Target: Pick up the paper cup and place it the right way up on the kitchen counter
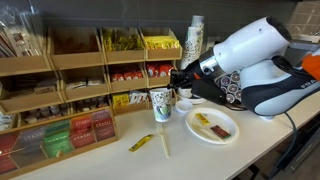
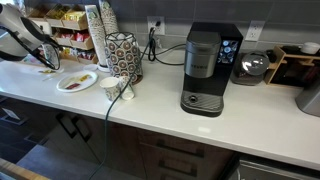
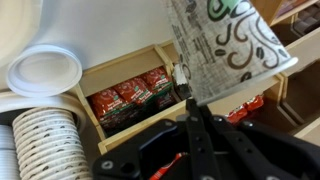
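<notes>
The paper cup's base sticks out over the white utensil's end (image 1: 161, 127), so my gripper needs to move the cup toward the plate and set it down on the clear counter there (image 1: 175, 131).
The paper cup (image 1: 160, 104) is white with green-and-dark marks and stands mouth up in front of the wooden rack. I cannot tell whether its base touches the kitchen counter (image 1: 195, 158). My gripper (image 1: 179, 92) is at the cup's rim. In the wrist view the fingers (image 3: 190, 108) are closed together on the edge of the cup (image 3: 225, 45). In an exterior view the arm (image 2: 22, 42) is at the far left of the counter (image 2: 200, 125), and the cup is partly hidden behind the arm and its cable there.
The wooden shelf rack of packets (image 1: 70, 80) stands behind the cup. A white plate (image 1: 225, 132) with packets and a yellow packet (image 1: 141, 143) lie nearby. A tall cup stack (image 2: 98, 30), a cup with green-and-dark print, a patterned holder (image 2: 122, 55) and a coffee machine (image 2: 205, 70) stand further along.
</notes>
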`<state>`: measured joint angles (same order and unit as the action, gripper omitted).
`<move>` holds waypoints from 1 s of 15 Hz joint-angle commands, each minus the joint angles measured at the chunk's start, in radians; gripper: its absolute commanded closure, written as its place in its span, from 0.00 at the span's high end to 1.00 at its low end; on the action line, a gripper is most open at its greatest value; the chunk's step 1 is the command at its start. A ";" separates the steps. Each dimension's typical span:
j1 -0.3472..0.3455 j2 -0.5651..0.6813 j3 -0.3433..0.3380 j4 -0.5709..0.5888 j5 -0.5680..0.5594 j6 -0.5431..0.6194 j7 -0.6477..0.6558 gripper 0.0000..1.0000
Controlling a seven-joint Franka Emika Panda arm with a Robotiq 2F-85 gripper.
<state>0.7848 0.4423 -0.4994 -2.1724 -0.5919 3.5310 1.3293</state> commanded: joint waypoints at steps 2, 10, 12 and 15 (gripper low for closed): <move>0.066 0.011 -0.074 0.012 0.057 -0.005 -0.047 0.01; 0.115 0.050 -0.161 -0.069 0.079 0.060 -0.114 0.01; 0.143 0.107 -0.186 -0.049 0.123 0.124 -0.134 0.01; 0.168 0.171 -0.214 -0.038 0.201 0.171 -0.167 0.01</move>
<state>0.9111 0.5339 -0.6711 -2.2267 -0.4695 3.6435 1.1927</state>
